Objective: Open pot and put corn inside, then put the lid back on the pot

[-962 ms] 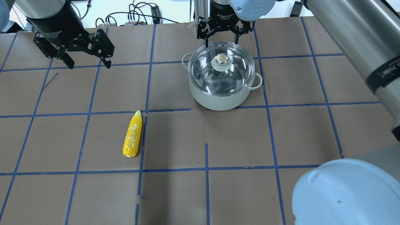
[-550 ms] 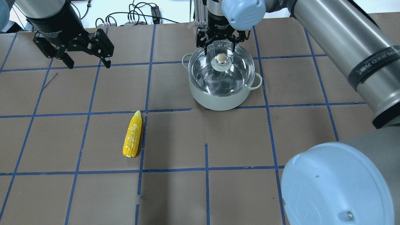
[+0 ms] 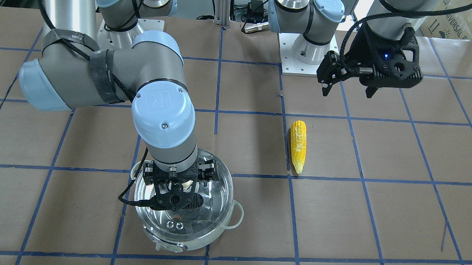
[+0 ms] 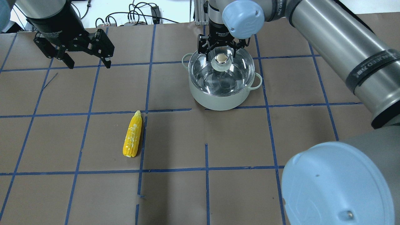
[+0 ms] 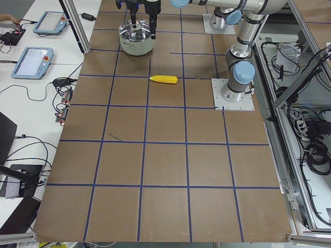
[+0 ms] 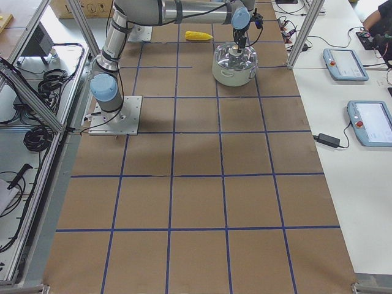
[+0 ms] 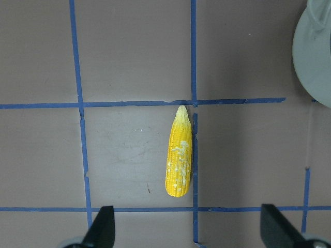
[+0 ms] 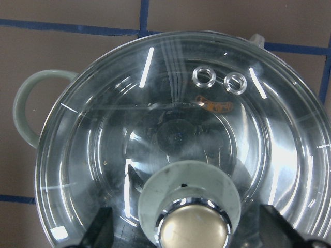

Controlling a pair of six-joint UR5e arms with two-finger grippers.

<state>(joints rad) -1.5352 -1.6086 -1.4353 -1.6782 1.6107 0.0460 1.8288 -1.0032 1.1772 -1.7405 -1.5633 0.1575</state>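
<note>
The pot's shiny metal bottom (image 8: 178, 135) is all that shows through the clear glass lid, so I expect to find an empty pot (image 3: 198, 242) once I lift the lid.
The pot (image 4: 215, 100) stands at the table's far middle with the glass lid (image 4: 229, 82) on it. My right gripper (image 4: 220, 55) is open, one finger on each side of the lid's knob (image 4: 221, 58), not closed on it. The right wrist view shows the knob (image 8: 194, 227) between the open fingers (image 8: 98, 230) and the vent holes (image 8: 204, 76). The corn (image 4: 132, 134) lies on the table, near-left of the pot. My left gripper (image 4: 89, 64) is open and empty, held high at the far left; its wrist view looks down on the corn (image 7: 179, 159).
The table is brown paper with a blue tape grid (image 4: 206, 168). Cables (image 4: 140, 14) lie beyond the far edge. The right arm's elbow (image 4: 337, 184) fills the near right of the overhead view. The pot's side handles (image 4: 257, 81) stick out left and right.
My right gripper has moved straight down over the lid, its open fingers now either side of the knob. The left arm and the corn have not moved.
</note>
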